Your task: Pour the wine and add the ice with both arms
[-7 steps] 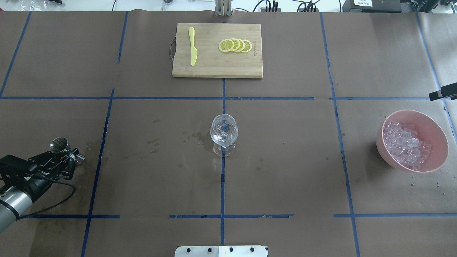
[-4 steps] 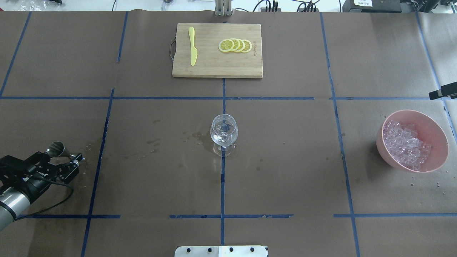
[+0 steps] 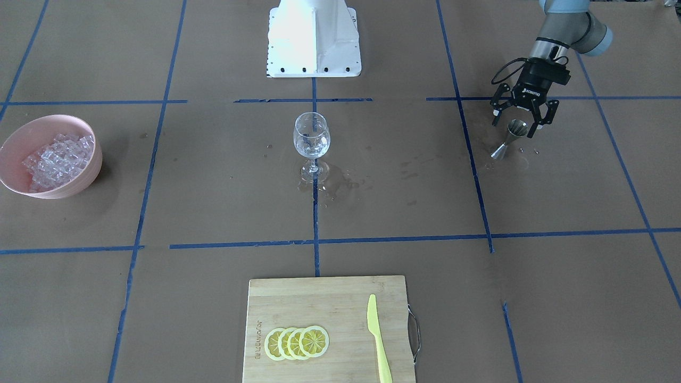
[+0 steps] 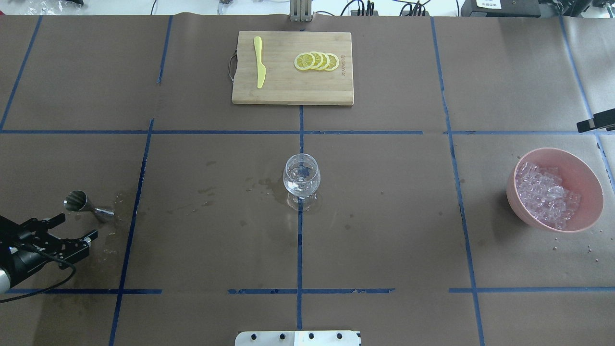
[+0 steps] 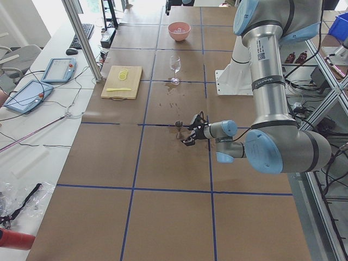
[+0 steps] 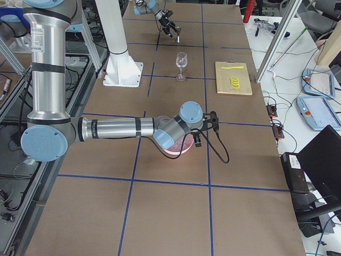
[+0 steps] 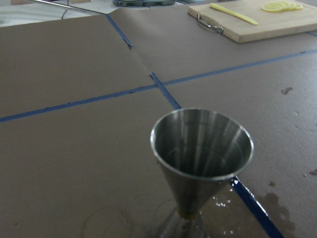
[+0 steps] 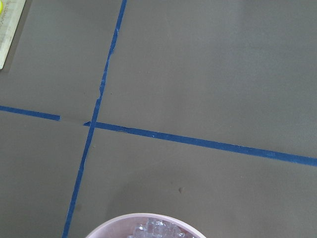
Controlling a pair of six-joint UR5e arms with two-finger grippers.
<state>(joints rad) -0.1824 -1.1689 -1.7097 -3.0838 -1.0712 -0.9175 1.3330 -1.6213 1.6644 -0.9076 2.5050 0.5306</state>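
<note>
The loose heap [image 3: 60,163] shows separate edges, so I expect an ice cube [image 3: 50,154] to come free from the pink bowl by itself when I lift it.
A steel jigger [image 4: 79,202] stands upright on the table at the left, and in the left wrist view [image 7: 200,148] its cup looks empty. My left gripper [image 4: 74,227] is open, empty and just in front of the jigger, apart from it. It also shows in the front view [image 3: 520,123]. A wine glass [image 4: 301,175] with a little clear wine stands at the table's centre. Ice cubes [image 4: 547,194] fill a pink bowl [image 4: 588,173] at the right. Only one black piece of my right gripper [image 4: 596,124] shows beyond the bowl in the top view, but the gripper is open.
A wooden cutting board [image 4: 288,91] at the far middle holds a yellow knife [image 4: 259,62] and lemon slices [image 4: 317,61]. Wet stains [image 4: 264,185] lie left of the glass and by the jigger. The white base block [image 3: 314,37] stands at the near edge.
My left gripper has pulled back from the jigger toward the robot's side. The jigger now stands alone. Glass, bowl and the right gripper piece have not moved.
</note>
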